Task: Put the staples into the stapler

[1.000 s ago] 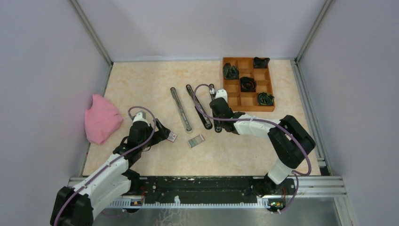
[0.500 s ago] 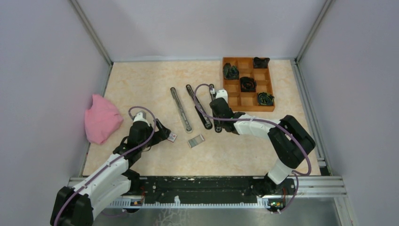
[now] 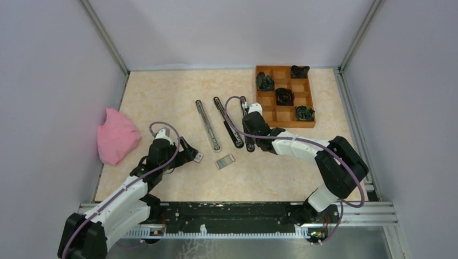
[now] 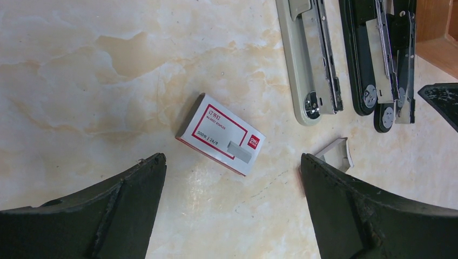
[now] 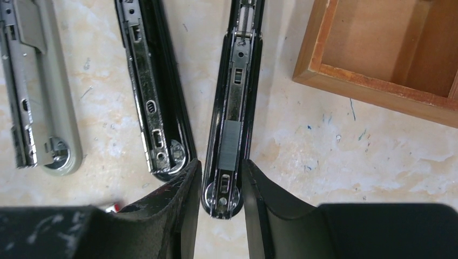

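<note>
My right gripper should keep moving toward the inner tray (image 3: pixel 224 161) until its fingers are over staples, because the grey strip (image 5: pixel 229 144) lies along the loaded black stapler's channel.
Three staplers lie opened flat side by side. In the right wrist view the rightmost black stapler (image 5: pixel 238 81) has a short grey strip of staples (image 5: pixel 231 144) lying in its channel. My right gripper (image 5: pixel 220 163) is open a little, both fingers hovering above that stapler's rounded near end, with nothing held. From above, the right gripper (image 3: pixel 249 141) sits over this stapler (image 3: pixel 244 102). My left gripper (image 4: pixel 231 159) stands wide open just short of the white-and-red staple box (image 4: pixel 220 135), which lies flat on the table.
A grey stapler (image 3: pixel 208 125) and a second black stapler (image 3: pixel 227 121) lie left of the loaded one. The box's inner tray (image 3: pixel 225 161) lies near the middle. A wooden compartment tray (image 3: pixel 284 116) with dark clips stands back right. A pink cloth (image 3: pixel 116 136) is at left.
The right gripper's jaws have spread apart slightly above the stapler's end, and its elbow has swung a little to the right. The left arm has barely moved.
</note>
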You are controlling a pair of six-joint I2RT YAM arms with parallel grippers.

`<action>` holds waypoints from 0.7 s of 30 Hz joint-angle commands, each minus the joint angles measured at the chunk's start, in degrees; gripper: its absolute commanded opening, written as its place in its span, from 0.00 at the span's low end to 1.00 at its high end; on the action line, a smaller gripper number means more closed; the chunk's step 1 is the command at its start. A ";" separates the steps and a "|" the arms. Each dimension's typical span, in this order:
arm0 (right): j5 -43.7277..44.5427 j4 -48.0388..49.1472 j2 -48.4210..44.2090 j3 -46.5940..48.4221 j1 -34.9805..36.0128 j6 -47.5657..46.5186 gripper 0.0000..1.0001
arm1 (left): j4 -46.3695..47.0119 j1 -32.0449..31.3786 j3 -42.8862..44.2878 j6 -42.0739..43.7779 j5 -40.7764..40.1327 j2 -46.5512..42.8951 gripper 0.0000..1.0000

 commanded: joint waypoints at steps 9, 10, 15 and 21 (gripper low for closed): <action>-4.97 -8.14 -5.13 5.28 7.41 -0.68 0.33 | -0.39 0.30 2.93 -0.05 6.56 3.95 0.99; -5.08 -8.39 -4.82 5.74 8.25 -0.52 0.33 | -0.60 0.26 3.17 -0.11 6.83 4.21 0.99; -6.40 -9.50 -2.58 7.27 11.25 0.31 0.31 | -0.59 0.28 3.35 -1.32 8.13 5.17 0.99; -8.15 -9.52 1.00 9.14 13.99 0.60 0.28 | -0.12 0.29 3.56 -2.71 9.35 6.19 0.98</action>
